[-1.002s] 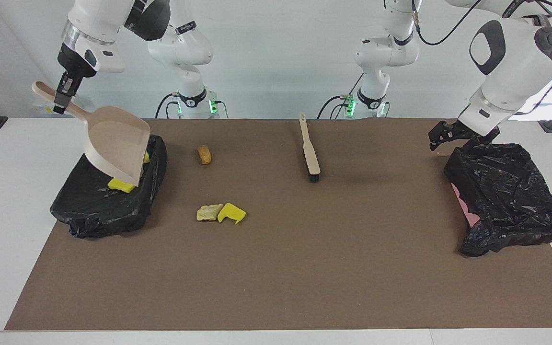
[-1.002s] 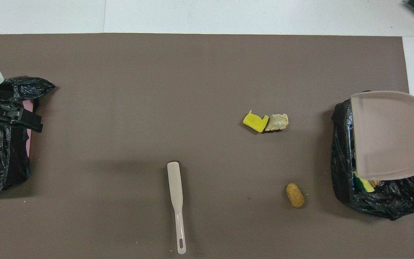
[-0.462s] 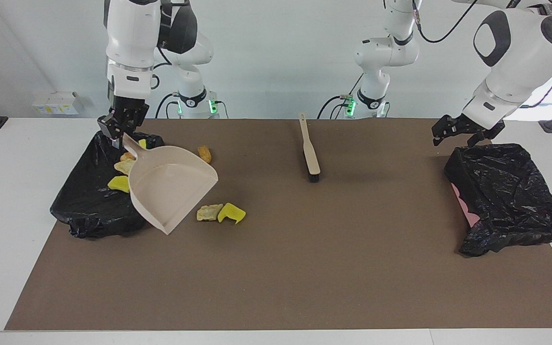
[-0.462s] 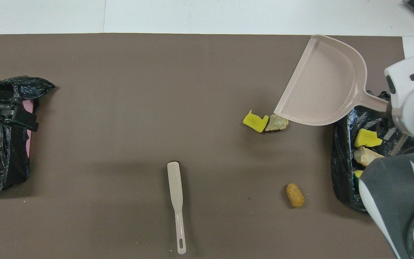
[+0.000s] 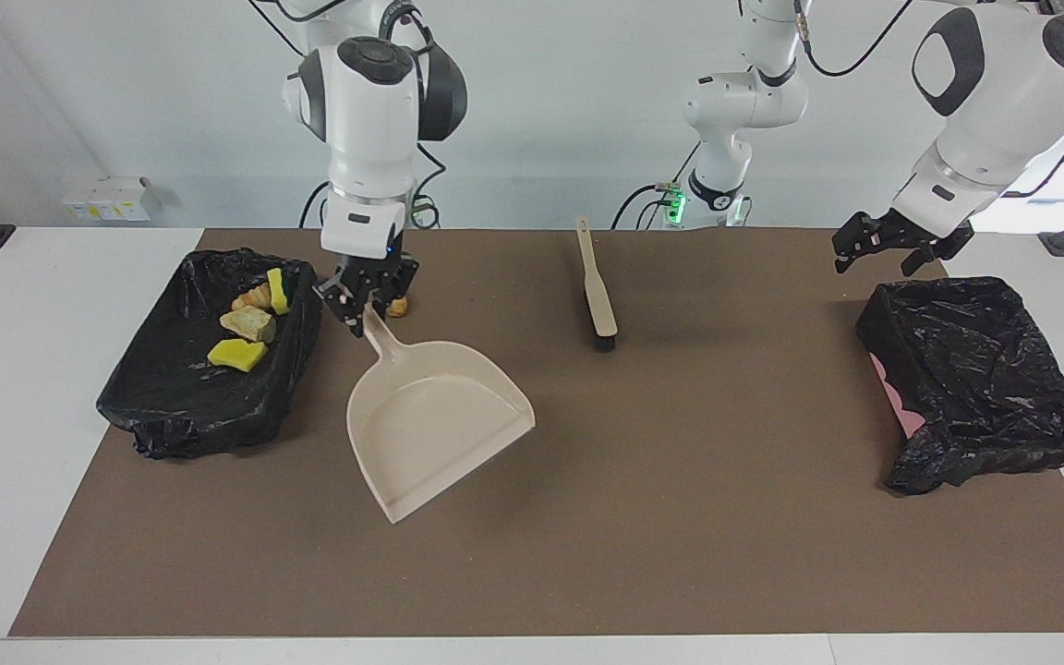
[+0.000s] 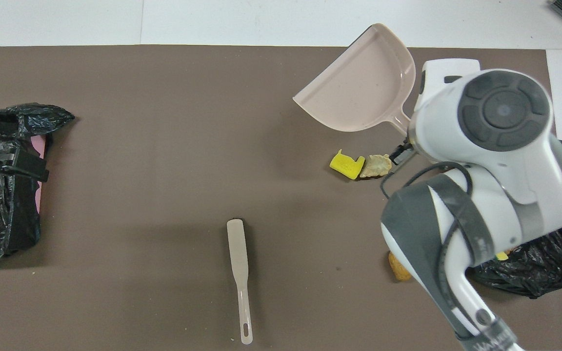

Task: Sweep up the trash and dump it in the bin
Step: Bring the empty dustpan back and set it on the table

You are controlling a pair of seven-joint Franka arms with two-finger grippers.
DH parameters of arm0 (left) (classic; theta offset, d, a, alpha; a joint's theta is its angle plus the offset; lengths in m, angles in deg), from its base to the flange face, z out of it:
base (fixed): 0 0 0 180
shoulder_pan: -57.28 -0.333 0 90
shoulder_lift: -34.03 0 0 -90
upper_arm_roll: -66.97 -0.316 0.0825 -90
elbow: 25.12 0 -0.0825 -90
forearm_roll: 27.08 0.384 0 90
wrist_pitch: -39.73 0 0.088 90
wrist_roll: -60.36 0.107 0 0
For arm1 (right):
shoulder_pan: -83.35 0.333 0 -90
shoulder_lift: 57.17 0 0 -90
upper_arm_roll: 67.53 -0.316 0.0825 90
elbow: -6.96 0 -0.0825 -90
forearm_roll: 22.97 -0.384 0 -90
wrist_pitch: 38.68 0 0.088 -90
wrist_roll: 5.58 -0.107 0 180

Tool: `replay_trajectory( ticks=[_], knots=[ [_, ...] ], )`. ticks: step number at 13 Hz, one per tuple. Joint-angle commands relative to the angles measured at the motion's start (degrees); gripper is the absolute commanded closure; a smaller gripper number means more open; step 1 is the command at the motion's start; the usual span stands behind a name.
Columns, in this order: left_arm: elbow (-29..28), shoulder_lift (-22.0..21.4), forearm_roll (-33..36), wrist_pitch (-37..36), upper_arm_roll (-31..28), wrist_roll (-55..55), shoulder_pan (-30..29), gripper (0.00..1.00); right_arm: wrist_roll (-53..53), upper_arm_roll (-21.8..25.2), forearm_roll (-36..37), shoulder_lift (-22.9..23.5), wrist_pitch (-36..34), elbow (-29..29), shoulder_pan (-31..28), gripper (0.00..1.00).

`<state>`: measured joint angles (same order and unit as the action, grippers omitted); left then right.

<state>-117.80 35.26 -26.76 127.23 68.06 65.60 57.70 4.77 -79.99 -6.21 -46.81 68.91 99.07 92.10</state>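
Observation:
The beige dustpan (image 6: 362,85) is empty and the mat (image 6: 230,117) beyond the brush is clear, so my right gripper should keep going there and let go of the dustpan once it lies flat.
My right gripper (image 5: 368,309) is shut on the handle of the beige dustpan (image 5: 440,425), which hangs empty above the mat beside the black-bagged bin (image 5: 172,416). Several pieces of trash lie in that bin, among them a yellow sponge chunk (image 5: 236,354) and a beige lump (image 5: 248,323). On the mat, a yellow chunk (image 6: 347,164) touches a beige lump (image 6: 376,165); the pan hides both in the facing view. A brown nugget (image 5: 400,305) lies nearer the robots, half covered by the gripper. My left gripper (image 5: 876,251) hovers open and empty by the second bin's rim.
The beige-handled brush (image 5: 597,291) lies on the brown mat (image 5: 680,517) midway between the arms, handle toward the robots. A second black-bagged bin (image 5: 975,379) with a pink patch showing stands at the left arm's end.
The right arm swung the dustpan from tipped over the bin out across the mat, levelling it past the two loose scraps, on the side away from the robots. The left gripper lifted slightly off the second bin's rim.

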Motion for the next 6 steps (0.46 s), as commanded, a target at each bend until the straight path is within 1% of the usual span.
replay_trajectory(
  ticks=[1, 3, 5, 6],
  knots=[
    [-2.0, -1.8, 0.3, 0.2, 0.1, 0.1, 0.0, 0.0, -15.0, -0.1, -2.0, 12.5, -2.8, -14.4, 4.9, 1.0],
    [-2.0, -1.8, 0.3, 0.3, 0.1, 0.2, 0.2, 0.0, -26.0, -0.1, -4.3, 18.1, -2.3, -20.0, 8.6, 1.0],
    [-2.2, -2.0, 0.2, 0.4, 0.1, 0.4, 0.4, 0.0, -33.9, -0.1, -5.7, 24.1, -1.8, -27.0, 11.9, 1.0],
    [-2.4, -2.0, 0.2, 0.3, 0.1, 0.4, 0.4, 0.0, -36.6, -0.2, -5.9, 26.8, -1.6, -29.2, 13.2, 1.0]
  ],
)
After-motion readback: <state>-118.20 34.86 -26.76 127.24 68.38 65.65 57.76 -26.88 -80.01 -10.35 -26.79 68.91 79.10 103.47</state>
